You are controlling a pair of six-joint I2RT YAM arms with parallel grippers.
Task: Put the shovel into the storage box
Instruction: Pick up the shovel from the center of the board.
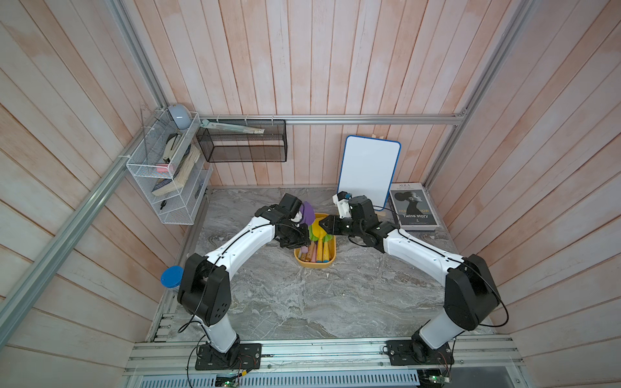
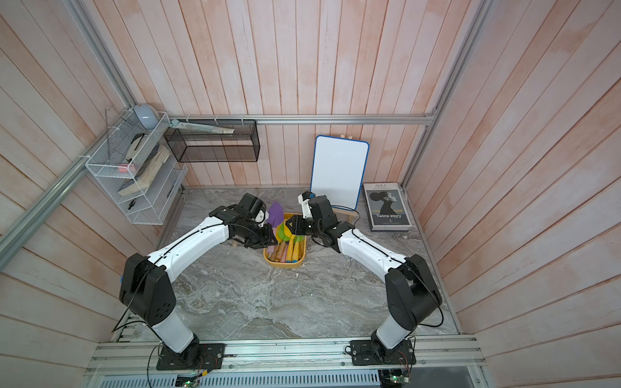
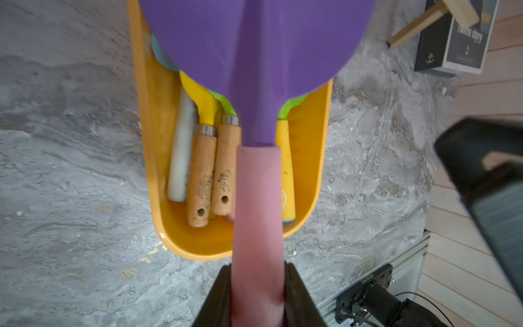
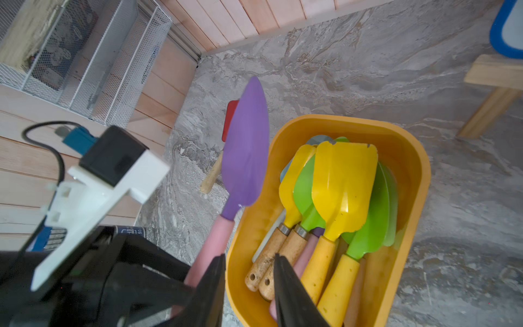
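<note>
The purple shovel is tilted over the storage box's rim (image 4: 243,218), and my left gripper is on its handle. My right gripper should grab the blade (image 4: 244,158) and lower it inside.
A purple shovel (image 1: 306,212) (image 4: 246,147) with a pink handle (image 3: 259,212) hangs tilted over the left rim of the yellow-orange storage box (image 1: 314,265) (image 3: 308,170) (image 4: 407,158). My left gripper (image 3: 259,266) (image 1: 302,240) is shut on that pink handle. Several yellow and green shovels (image 4: 345,181) with wooden and yellow handles lie in the box. My right gripper (image 4: 249,256) (image 1: 323,223) hovers open over the box, beside the pink handle, with nothing between its fingers.
A red tool (image 4: 230,119) with a wooden handle lies on the table left of the box. A whiteboard (image 1: 369,171) on a wooden stand and a book (image 1: 415,206) sit back right. White wire rack (image 1: 164,174) and black mesh basket (image 1: 242,144) hang back left.
</note>
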